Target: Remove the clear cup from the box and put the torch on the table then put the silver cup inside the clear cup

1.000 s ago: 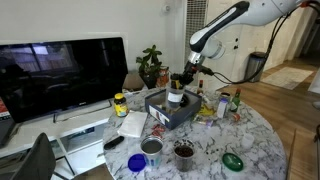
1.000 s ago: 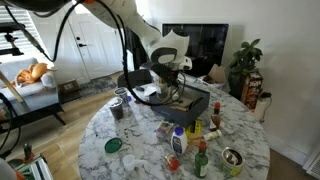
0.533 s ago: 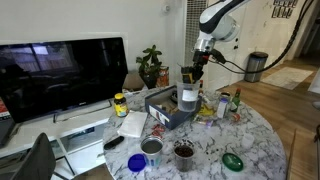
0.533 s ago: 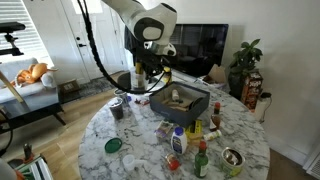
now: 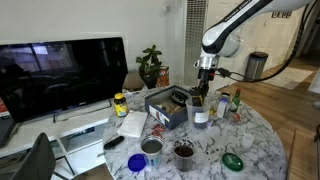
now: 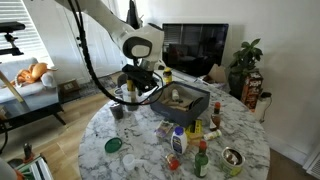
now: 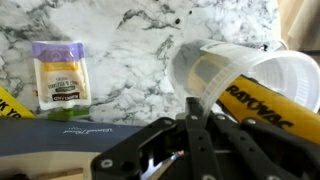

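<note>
My gripper should continue to lower the clear cup (image 5: 201, 117), which hangs upright beside the box over open marble (image 5: 199, 133), until its base rests there, and then let go.
My gripper (image 5: 202, 94) is shut on the rim of the clear cup (image 5: 201, 112) and holds it upright, over the marble table (image 5: 262, 140), just beside the dark grey-blue box (image 5: 165, 113). In the wrist view the clear cup (image 7: 240, 72) fills the right side beyond my gripper (image 7: 195, 108), and a yellow and black torch lettered RAYOVAC (image 7: 262, 105) shows inside it. The silver cup (image 5: 152, 147) stands on the table in front of the box. My gripper (image 6: 139, 87) and the box (image 6: 196, 106) also show in an exterior view.
A dark brown cup (image 5: 184, 152) stands next to the silver cup. Small bottles (image 5: 223, 103) crowd the table beyond the clear cup, and one with a purple label (image 7: 57, 74) lies near it. A green lid (image 5: 233, 160) sits at the front. A television (image 5: 60, 75) stands behind.
My gripper has carried the clear cup out from above the box, sideways, to over the table beside the box.
</note>
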You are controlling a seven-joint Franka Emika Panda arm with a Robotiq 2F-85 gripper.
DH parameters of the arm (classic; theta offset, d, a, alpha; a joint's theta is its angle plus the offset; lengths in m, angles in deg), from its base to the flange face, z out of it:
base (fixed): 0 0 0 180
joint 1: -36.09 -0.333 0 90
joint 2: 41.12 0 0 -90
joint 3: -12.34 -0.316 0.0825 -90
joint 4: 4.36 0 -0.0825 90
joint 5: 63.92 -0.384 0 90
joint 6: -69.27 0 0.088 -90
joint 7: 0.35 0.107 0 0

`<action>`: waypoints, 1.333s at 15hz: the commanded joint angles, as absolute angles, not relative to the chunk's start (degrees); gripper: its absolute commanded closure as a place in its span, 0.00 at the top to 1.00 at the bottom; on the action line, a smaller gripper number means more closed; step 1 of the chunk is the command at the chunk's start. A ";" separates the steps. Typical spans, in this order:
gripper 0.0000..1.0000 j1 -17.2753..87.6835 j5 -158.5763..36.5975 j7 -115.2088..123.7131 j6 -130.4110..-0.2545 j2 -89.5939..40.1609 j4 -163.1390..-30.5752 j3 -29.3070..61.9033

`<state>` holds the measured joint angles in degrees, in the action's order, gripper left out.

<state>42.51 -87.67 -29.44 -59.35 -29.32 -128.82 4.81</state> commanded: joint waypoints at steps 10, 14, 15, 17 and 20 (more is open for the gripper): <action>0.35 44.04 -89.28 -31.97 -75.48 -20.77 -130.82 3.46; 0.66 45.00 -88.75 -31.42 -71.86 -23.62 -130.47 3.87; 0.72 44.89 -87.95 -30.83 -71.39 -24.70 -130.61 4.53; 0.88 45.12 -88.40 -30.57 -70.47 -27.02 -130.57 4.96; 1.00 44.62 -89.55 -29.82 -67.13 -30.52 -130.15 5.40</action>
